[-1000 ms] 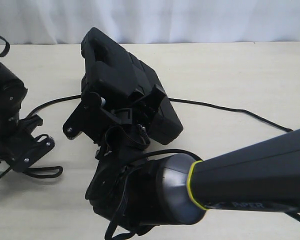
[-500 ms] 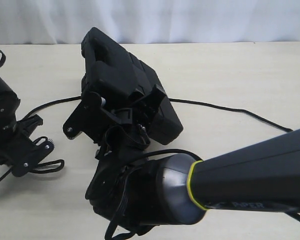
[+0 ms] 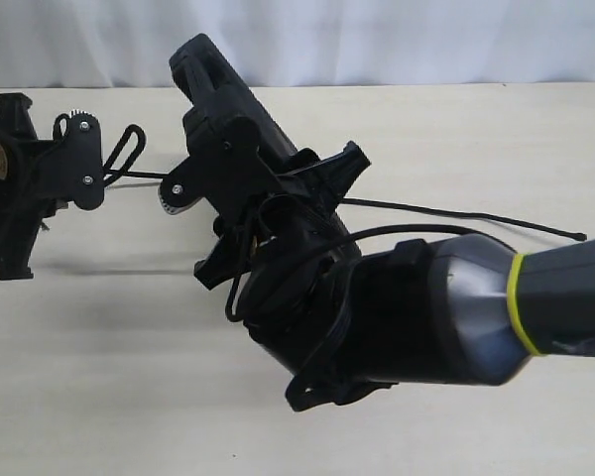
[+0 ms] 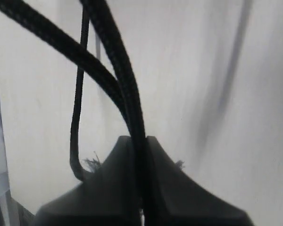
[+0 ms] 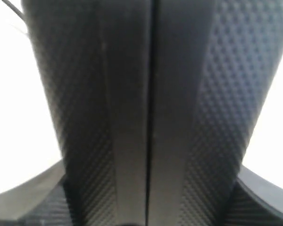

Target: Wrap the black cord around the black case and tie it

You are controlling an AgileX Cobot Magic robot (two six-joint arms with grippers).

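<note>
Next, I lift the cord's loop [image 3: 134, 139] and then push it through the case's handle [image 3: 187, 75], because my left gripper is holding the loop low and clear of the case's far end.
The black case [image 3: 214, 89] is tilted up off the table, with its far end highest. My right gripper [image 3: 263, 178] is shut on its near end. In the right wrist view the case's dimpled edge with a centre seam [image 5: 148, 94] fills the picture between the right gripper [image 5: 148, 200] fingers. The black cord [image 3: 456, 213] runs from behind the case across the table to its tip at the right. At the left, my left gripper [image 3: 79, 164] is raised and shut on a loop of the cord [image 3: 129, 149]. The left wrist view shows the left gripper [image 4: 139, 146] pinching the cord [image 4: 125, 80], with a bristly tuft [image 4: 91, 162] on each finger.
The pale table [image 3: 129, 377] extends in front and to the right. A white curtain [image 3: 377, 40] hangs along its far edge. My right arm's thick grey and black wrist [image 3: 456, 307] covers the near right of the exterior view.
The right gripper has lifted and tilted the case up. The left gripper has risen and moved to the far side with the cord loop. The cord at the right has drawn straighter.
</note>
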